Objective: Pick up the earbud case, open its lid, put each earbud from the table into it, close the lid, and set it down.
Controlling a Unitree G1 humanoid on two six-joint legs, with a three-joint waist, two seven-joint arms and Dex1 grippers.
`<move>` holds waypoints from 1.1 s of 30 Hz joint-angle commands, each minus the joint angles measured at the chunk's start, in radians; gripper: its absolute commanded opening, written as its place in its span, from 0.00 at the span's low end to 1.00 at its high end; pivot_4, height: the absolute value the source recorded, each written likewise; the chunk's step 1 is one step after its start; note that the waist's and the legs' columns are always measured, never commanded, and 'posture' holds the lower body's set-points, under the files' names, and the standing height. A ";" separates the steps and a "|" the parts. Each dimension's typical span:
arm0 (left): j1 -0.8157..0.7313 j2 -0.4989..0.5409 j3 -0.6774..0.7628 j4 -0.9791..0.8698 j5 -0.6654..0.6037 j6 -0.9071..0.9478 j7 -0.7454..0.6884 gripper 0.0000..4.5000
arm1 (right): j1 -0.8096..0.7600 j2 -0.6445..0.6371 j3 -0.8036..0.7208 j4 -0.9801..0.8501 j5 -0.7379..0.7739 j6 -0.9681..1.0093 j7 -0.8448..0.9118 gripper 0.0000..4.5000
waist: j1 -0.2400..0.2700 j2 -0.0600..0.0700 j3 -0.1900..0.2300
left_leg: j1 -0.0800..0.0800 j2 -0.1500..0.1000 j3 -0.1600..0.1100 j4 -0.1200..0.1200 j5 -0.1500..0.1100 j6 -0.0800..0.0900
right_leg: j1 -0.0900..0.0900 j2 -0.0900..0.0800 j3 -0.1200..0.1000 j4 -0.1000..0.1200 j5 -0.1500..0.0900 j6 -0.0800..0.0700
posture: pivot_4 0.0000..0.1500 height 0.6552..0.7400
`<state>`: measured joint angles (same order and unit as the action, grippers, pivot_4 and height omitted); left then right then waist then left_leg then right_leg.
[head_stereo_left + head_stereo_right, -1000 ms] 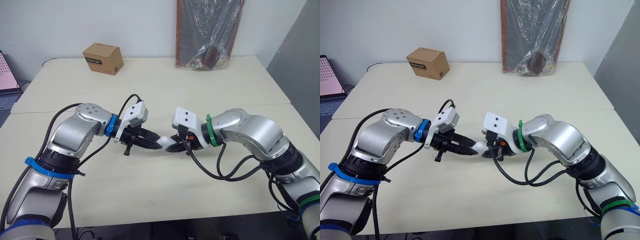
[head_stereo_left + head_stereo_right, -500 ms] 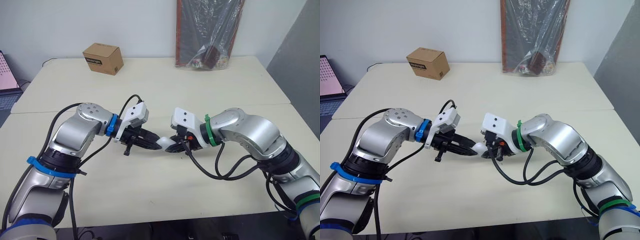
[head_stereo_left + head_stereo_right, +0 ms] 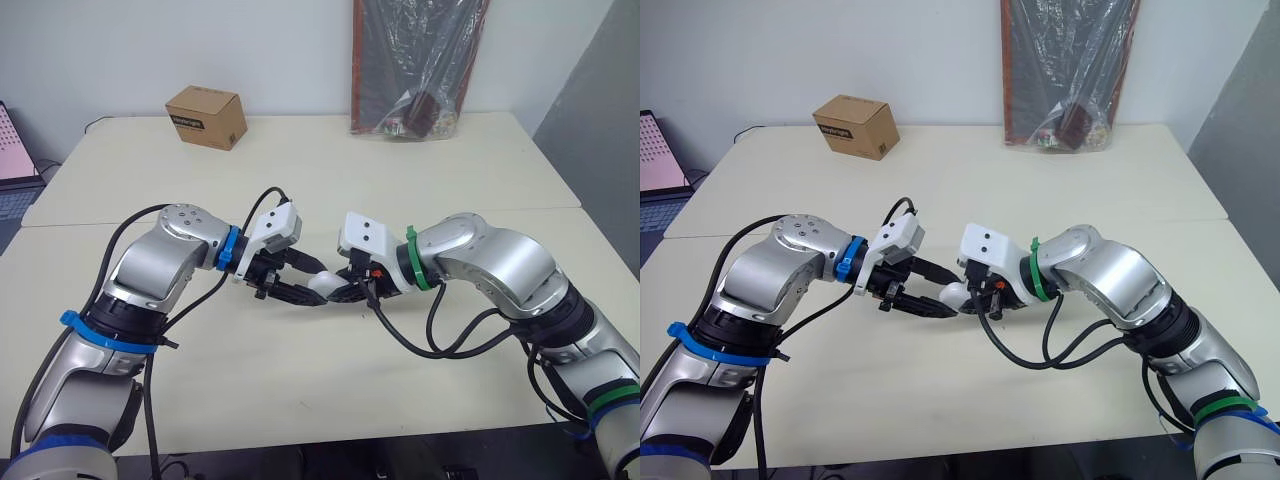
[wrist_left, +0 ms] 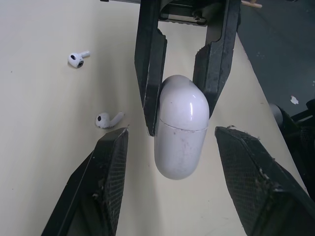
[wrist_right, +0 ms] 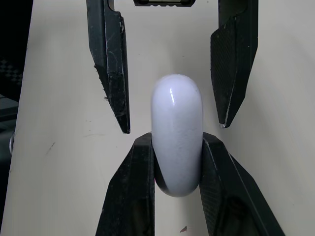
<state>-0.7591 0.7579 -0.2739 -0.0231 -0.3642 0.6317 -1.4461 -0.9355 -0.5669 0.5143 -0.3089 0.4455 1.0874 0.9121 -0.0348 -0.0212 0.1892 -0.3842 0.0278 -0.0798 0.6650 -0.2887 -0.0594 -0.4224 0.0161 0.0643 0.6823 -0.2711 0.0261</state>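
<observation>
The white earbud case has a thin seam (image 4: 182,127) across it, so the lid (image 4: 185,102) will swing back, stay attached and remain open when I open it.
The white earbud case (image 4: 179,132) hangs just above the table, lid closed, in the middle of the head views (image 3: 321,284). My right gripper (image 5: 178,139) is shut on its lid end. My left gripper (image 4: 173,132) is open, one finger (image 4: 110,177) on each side of the case's free end without touching it; in the right wrist view those fingers (image 5: 110,64) flank the case (image 5: 176,123). Two white earbuds lie on the table beside the case, one close by (image 4: 108,119), the other farther off (image 4: 78,58).
A small cardboard box (image 3: 206,116) stands at the back left of the table. A dark plastic-wrapped panel (image 3: 420,65) leans against the wall at the back. A laptop (image 3: 12,150) sits at the far left edge.
My left gripper's fingers, close together at the case's end before, have spread apart around it. Both grippers and the case have stayed about where they were.
</observation>
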 commanded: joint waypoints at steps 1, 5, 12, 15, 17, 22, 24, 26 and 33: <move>-0.013 0.009 0.003 -0.009 0.004 -0.013 -0.009 0.65 | -0.023 -0.001 -0.012 -0.020 -0.011 -0.014 0.011 0.17 | 0.000 0.000 0.000 | 0.000 0.000 0.000 0.000 0.000 0.000 | 0.000 0.000 0.000 0.000 0.000 0.000 | 1.00 1.00; -0.014 0.013 0.005 -0.012 -0.001 -0.003 -0.024 0.57 | -0.019 -0.006 -0.010 -0.023 -0.013 -0.012 0.016 0.17 | 0.000 0.000 0.000 | 0.000 0.000 0.000 0.000 0.000 0.000 | 0.000 0.000 0.000 0.000 0.000 0.000 | 1.00 1.00; -0.011 0.013 0.000 -0.021 0.008 -0.008 -0.030 0.33 | -0.022 -0.002 -0.012 -0.018 -0.014 -0.009 0.015 0.17 | 0.000 0.000 0.000 | 0.000 0.000 0.000 0.000 0.000 0.000 | 0.000 0.000 0.000 0.000 0.000 0.000 | 1.00 1.00; -0.011 0.009 -0.004 -0.021 0.014 -0.012 -0.030 0.33 | -0.027 0.002 -0.013 -0.015 -0.013 -0.005 0.014 0.17 | 0.000 0.000 0.000 | 0.000 0.000 0.000 0.000 0.000 0.000 | 0.000 0.000 0.000 0.000 0.000 0.000 | 1.00 1.00; -0.013 0.006 -0.007 -0.019 0.017 -0.013 -0.028 0.33 | -0.032 0.006 -0.015 -0.014 -0.011 0.001 0.013 0.17 | 0.000 0.000 0.000 | 0.000 0.000 0.000 0.000 0.000 0.000 | 0.000 0.000 0.000 0.000 0.000 0.000 | 1.00 1.00; -0.015 -0.003 -0.019 -0.020 0.026 -0.018 -0.027 0.33 | -0.050 0.024 -0.022 -0.010 -0.001 0.025 0.008 0.17 | 0.000 0.000 0.000 | 0.000 0.000 0.000 0.000 0.000 0.000 | 0.000 0.000 0.000 0.000 0.000 0.000 | 1.00 1.00; -0.016 -0.005 -0.023 -0.019 0.027 -0.012 -0.031 0.33 | -0.053 0.027 -0.021 -0.008 -0.002 0.027 0.009 0.17 | 0.000 0.000 0.000 | 0.000 0.000 0.000 0.000 0.000 0.000 | 0.000 0.000 0.000 0.000 0.000 0.000 | 1.00 1.00; -0.016 -0.007 -0.023 -0.019 0.029 -0.010 -0.032 0.33 | -0.054 0.028 -0.020 -0.008 -0.003 0.028 0.010 0.17 | 0.000 0.000 0.000 | 0.000 0.000 0.000 0.000 0.000 0.000 | 0.000 0.000 0.000 0.000 0.000 0.000 | 1.00 1.00; -0.013 -0.003 -0.027 -0.017 0.041 -0.009 -0.025 0.17 | -0.052 0.020 0.005 -0.023 -0.009 0.020 0.031 0.17 | -0.001 0.000 0.000 | 0.000 0.000 0.000 0.000 0.000 0.000 | 0.000 0.000 0.000 0.001 0.000 0.000 | 1.00 1.00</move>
<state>-0.7595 0.7586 -0.2928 -0.0265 -0.3263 0.6225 -1.4728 -0.9573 -0.5499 0.5211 -0.2925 0.4419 1.1318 0.9335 -0.0354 -0.0212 0.1892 -0.3841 0.0278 -0.0800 0.6652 -0.2887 -0.0594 -0.4223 0.0161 0.0640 0.6828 -0.2710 0.0259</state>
